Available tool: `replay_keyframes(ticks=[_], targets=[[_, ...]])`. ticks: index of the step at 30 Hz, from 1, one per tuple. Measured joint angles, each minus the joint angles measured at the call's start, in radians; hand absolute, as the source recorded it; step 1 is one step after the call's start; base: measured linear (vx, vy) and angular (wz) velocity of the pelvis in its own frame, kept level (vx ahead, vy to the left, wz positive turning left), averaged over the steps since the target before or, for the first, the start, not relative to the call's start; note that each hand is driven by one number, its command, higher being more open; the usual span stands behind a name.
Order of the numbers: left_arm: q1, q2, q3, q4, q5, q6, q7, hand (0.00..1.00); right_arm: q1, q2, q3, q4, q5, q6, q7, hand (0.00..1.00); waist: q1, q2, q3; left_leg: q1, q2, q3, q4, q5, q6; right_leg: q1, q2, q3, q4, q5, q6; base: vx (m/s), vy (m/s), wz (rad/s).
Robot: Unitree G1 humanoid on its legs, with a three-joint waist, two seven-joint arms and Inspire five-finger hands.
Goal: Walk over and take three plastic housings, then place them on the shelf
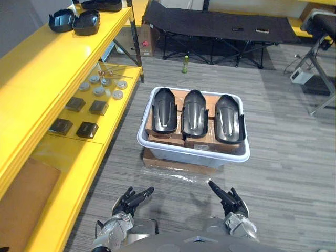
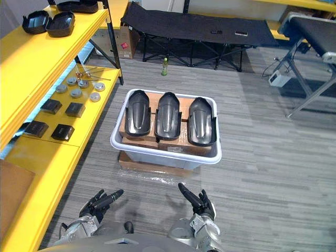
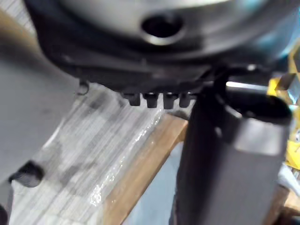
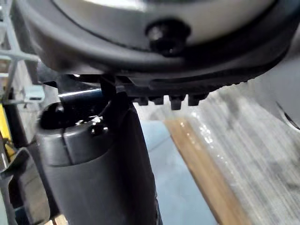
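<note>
I expect the dark housing point(image 1: 229, 119) to come free by itself and uncover only boxes when I lift it, because part of a brown box point(image 1: 211, 126) shows between the housings.
Three dark plastic housings lie side by side in a pale grey bin point(image 1: 157, 148) on the floor: a left one point(image 1: 164, 109), a middle one point(image 1: 193, 112) and a right one point(image 1: 229, 118). They rest on brown boxes inside the bin. My left hand point(image 1: 131, 200) hovers low near the bin's front left, fingers straight and open. At the bin's front right, my right hand point(image 1: 227, 199) is likewise open with straight fingers. Neither hand touches the bin or a housing. The yellow shelf point(image 1: 37, 68) runs along the left, and three more dark housings point(image 1: 75, 21) lie on its top level.
The lower shelf level holds small black blocks point(image 1: 87, 129) and round metal parts point(image 1: 102, 85). The bin stands on a cardboard slab point(image 1: 173, 164). A black folding cot point(image 1: 215, 26) stands at the back, with a green bottle point(image 1: 185, 63) before it. A metal stand point(image 1: 321, 47) is far right.
</note>
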Motion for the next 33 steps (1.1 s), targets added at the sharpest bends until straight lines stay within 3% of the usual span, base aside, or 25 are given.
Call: replay_keyframes(ticks=[1, 5, 6, 10, 13, 16, 17, 18, 19, 20, 21, 23, 25, 33], targets=[[0.0, 0.01, 0.001, 0.005, 0.0, 0.001, 0.0, 1.0, -0.001, 0.001, 0.0, 0.004, 0.0, -0.002, 0.001, 1.0, -0.002, -0.01, 0.0, 0.008, 0.0, -0.001, 0.0, -0.007, -0.011, 0.0, 0.007, 0.014, -0.005, 0.059, -0.004, 0.13, -0.137, -0.09], [0.004, -0.026, 0.011, 0.019, -0.001, 0.018, 0.0, 1.0, -0.015, -0.026, -0.002, 0.042, -0.003, -0.012, 0.006, 1.0, -0.007, 0.044, -0.001, 0.058, 0.059, 0.056, -0.052, -0.008, -0.044, 0.017, 0.079, 0.038, -0.045, 0.071, -0.028, 0.11, -0.096, -0.41], [0.003, -0.03, 0.011, 0.023, -0.001, 0.023, -0.002, 1.0, -0.012, -0.028, -0.006, 0.045, -0.003, -0.009, 0.007, 1.0, -0.007, 0.048, -0.002, 0.058, 0.066, 0.058, -0.052, -0.01, -0.047, 0.02, 0.088, 0.041, -0.055, 0.075, -0.031, 0.09, -0.063, -0.19], [0.001, -0.032, 0.011, 0.025, -0.027, 0.023, 0.015, 1.0, 0.037, -0.03, -0.012, 0.047, -0.004, -0.007, 0.007, 1.0, -0.006, 0.039, 0.001, 0.086, 0.097, 0.047, -0.047, -0.018, -0.067, 0.088, 0.122, 0.012, -0.112, 0.08, -0.036, 0.05, -0.055, 0.12], [0.0, -0.027, 0.024, 0.038, -0.07, 0.01, 0.019, 1.0, 0.053, -0.026, -0.013, 0.05, -0.037, 0.0, 0.011, 1.0, -0.013, 0.033, 0.002, 0.008, 0.109, 0.035, 0.084, -0.033, -0.091, 0.097, 0.12, -0.01, -0.128, 0.065, -0.045, -0.04, -0.025, 0.26], [-0.021, -0.03, 0.034, 0.027, -0.039, -0.042, 0.011, 1.0, 0.051, -0.045, -0.007, 0.059, -0.042, 0.001, 0.007, 1.0, -0.005, 0.037, 0.029, -0.146, 0.151, 0.045, 0.385, -0.039, -0.093, 0.138, 0.123, -0.019, -0.163, 0.062, -0.05, -0.06, -0.029, 0.24], [-0.021, -0.035, 0.034, 0.028, -0.034, -0.045, 0.011, 1.0, 0.05, -0.049, -0.007, 0.059, -0.043, 0.001, 0.006, 1.0, -0.005, 0.047, 0.029, -0.149, 0.153, 0.053, 0.375, -0.049, -0.087, 0.148, 0.121, -0.015, -0.163, 0.062, -0.05, -0.06, 0.032, -0.02], [-0.026, -0.048, 0.029, 0.029, -0.017, -0.046, 0.008, 1.0, 0.05, -0.067, -0.008, 0.047, -0.043, 0.0, 0.004, 1.0, -0.014, 0.074, 0.029, -0.142, 0.147, 0.058, 0.255, -0.038, -0.084, 0.143, 0.122, -0.005, -0.165, 0.066, -0.041, -0.07, 0.085, -0.24], [-0.023, -0.056, 0.029, 0.031, -0.01, -0.047, 0.007, 1.0, 0.049, -0.075, -0.007, 0.024, -0.046, -0.003, 0.004, 1.0, -0.023, 0.089, 0.032, -0.136, 0.14, 0.059, 0.172, 0.0, -0.061, 0.136, 0.127, 0.005, -0.173, 0.071, -0.034, -0.07, 0.113, -0.39], [-0.027, -0.055, 0.03, 0.036, -0.006, -0.045, 0.007, 1.0, 0.049, -0.076, -0.007, 0.014, -0.054, -0.005, 0.0, 1.0, -0.025, 0.082, 0.033, -0.125, 0.134, 0.07, 0.151, 0.004, -0.064, 0.13, 0.12, 0.025, -0.182, 0.074, -0.028, -0.03, 0.154, -0.5], [-0.039, -0.047, 0.029, 0.043, 0.0, -0.029, 0.011, 1.0, 0.055, -0.059, 0.003, -0.032, -0.092, -0.01, -0.012, 1.0, -0.034, 0.067, 0.025, -0.12, 0.097, 0.094, 0.079, 0.017, -0.07, 0.109, 0.1, 0.057, -0.218, 0.091, -0.007, 0.01, 0.121, -0.38], [-0.051, -0.047, 0.018, 0.043, 0.001, -0.014, 0.019, 1.0, 0.071, -0.05, 0.018, -0.056, -0.113, -0.012, -0.017, 1.0, -0.036, 0.043, 0.028, -0.119, 0.068, 0.111, 0.033, 0.04, -0.061, 0.087, 0.085, 0.073, -0.23, 0.111, -0.001, 0.06, 0.087, -0.23], [-0.069, -0.028, -0.003, 0.042, 0.015, 0.012, 0.02, 1.0, 0.104, -0.041, 0.042, -0.084, -0.112, -0.009, -0.03, 1.0, -0.036, 0.021, 0.036, -0.116, 0.036, 0.123, -0.007, 0.064, -0.031, 0.068, 0.06, 0.081, -0.231, 0.146, 0.003, 0.07, 0.066, -0.08], [-0.051, -0.008, -0.001, 0.043, 0.043, 0.042, 0.045, 1.0, 0.208, -0.027, 0.077, -0.427, -0.121, -0.01, -0.092, 1.0, -0.055, 0.0, 0.023, -0.061, 0.025, 0.135, -0.031, 0.068, -0.023, 0.086, 0.057, 0.106, -0.228, 0.148, 0.004, 0.09, 0.02, -0.14]])
